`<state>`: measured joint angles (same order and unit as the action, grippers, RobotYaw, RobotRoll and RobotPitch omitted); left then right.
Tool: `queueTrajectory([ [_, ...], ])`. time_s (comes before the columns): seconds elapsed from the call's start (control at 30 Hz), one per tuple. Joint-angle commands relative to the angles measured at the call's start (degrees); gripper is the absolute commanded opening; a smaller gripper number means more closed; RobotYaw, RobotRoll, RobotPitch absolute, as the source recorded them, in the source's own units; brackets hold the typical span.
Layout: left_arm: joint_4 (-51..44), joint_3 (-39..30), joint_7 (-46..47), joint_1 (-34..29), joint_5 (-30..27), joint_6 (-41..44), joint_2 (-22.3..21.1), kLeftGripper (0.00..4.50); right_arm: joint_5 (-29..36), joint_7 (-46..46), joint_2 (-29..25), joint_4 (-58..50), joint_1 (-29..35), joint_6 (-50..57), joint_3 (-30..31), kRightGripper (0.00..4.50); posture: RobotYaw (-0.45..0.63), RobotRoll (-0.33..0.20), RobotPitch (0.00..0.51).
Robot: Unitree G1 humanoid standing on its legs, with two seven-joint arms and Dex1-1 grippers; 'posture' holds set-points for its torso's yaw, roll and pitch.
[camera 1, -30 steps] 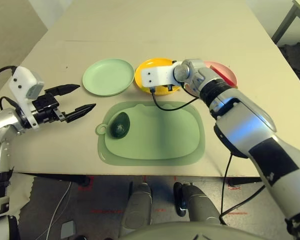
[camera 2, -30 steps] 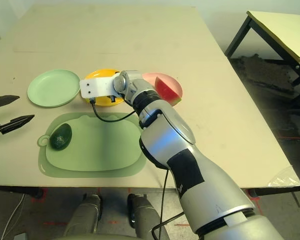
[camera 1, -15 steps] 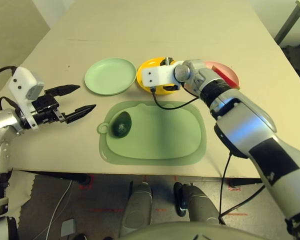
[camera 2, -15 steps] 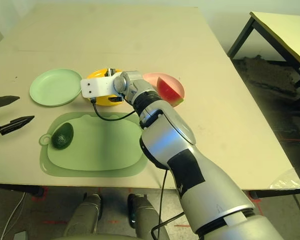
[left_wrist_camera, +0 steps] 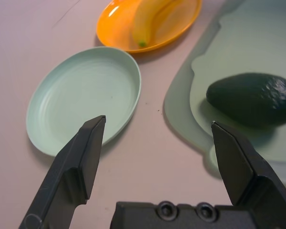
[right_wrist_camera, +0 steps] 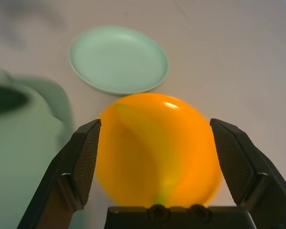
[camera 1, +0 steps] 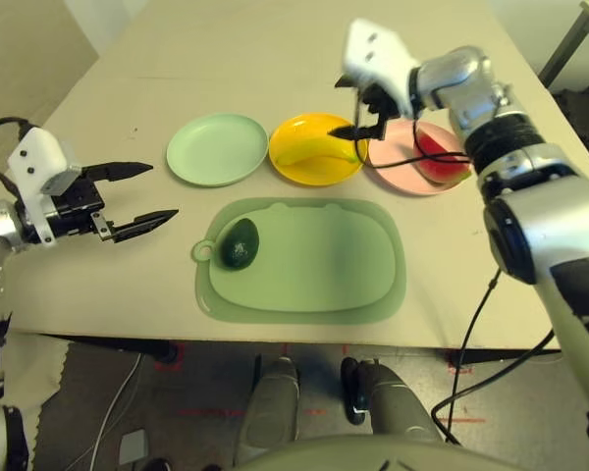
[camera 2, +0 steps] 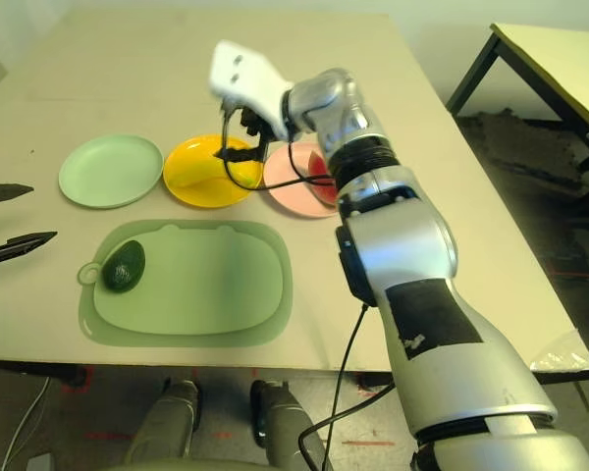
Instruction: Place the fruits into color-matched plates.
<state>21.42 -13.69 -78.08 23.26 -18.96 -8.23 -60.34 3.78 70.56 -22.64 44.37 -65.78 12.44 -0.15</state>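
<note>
I should keep moving my left gripper, fingers open, toward the dark avocado (camera 1: 240,244), which lies alone on the green mat, until the fingers are around the avocado's sides (camera 1: 256,241).
The yellow banana (camera 1: 320,152) lies in the yellow plate (camera 1: 293,167). The watermelon wedge (camera 1: 440,163) rests in the pink plate (camera 1: 398,165). The mint green plate (camera 1: 216,149) holds nothing. On the left part of the green mat (camera 1: 324,270) lies the dark avocado (camera 1: 240,243). My right gripper (camera 1: 361,116) hangs open in the air above the right part of the yellow plate, holding nothing. My left gripper (camera 1: 162,190) stands open, low over the table, left of the mat and apart from the avocado (left_wrist_camera: 251,98).
The mat's handle loop (camera 1: 201,252) points toward my left gripper. A black cable (camera 1: 412,157) from my right wrist hangs over the pink plate. Another table's leg (camera 2: 471,69) stands far right, off this table. Bare tabletop lies behind the plates.
My right gripper has risen from the yellow plate and swung toward the pink plate, open; the banana now shows lying in the yellow plate. The left arm has edged slightly left.
</note>
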Motion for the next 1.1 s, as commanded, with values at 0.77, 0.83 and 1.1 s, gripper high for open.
queueTrajectory([
  [0.77,19.16,48.95,-14.42,31.54,-4.96,-37.59,-5.99,4.5,18.24,10.59,-2.12,-38.89,45.0,-9.42,4.66,4.48,0.0,0.0,0.148],
  [0.83,20.08,51.93,-14.42,32.78,-5.54,-41.02,-5.79,4.5,18.23,9.91,-1.82,-37.91,44.74,-10.45,4.8,4.48,-0.01,0.0,0.147],
  [1.1,22.49,60.55,-14.42,38.19,-7.4,-50.13,-3.73,4.5,18.88,7.49,-1.24,-38.06,44.78,-10.48,5.26,4.48,-0.03,0.0,0.141],
])
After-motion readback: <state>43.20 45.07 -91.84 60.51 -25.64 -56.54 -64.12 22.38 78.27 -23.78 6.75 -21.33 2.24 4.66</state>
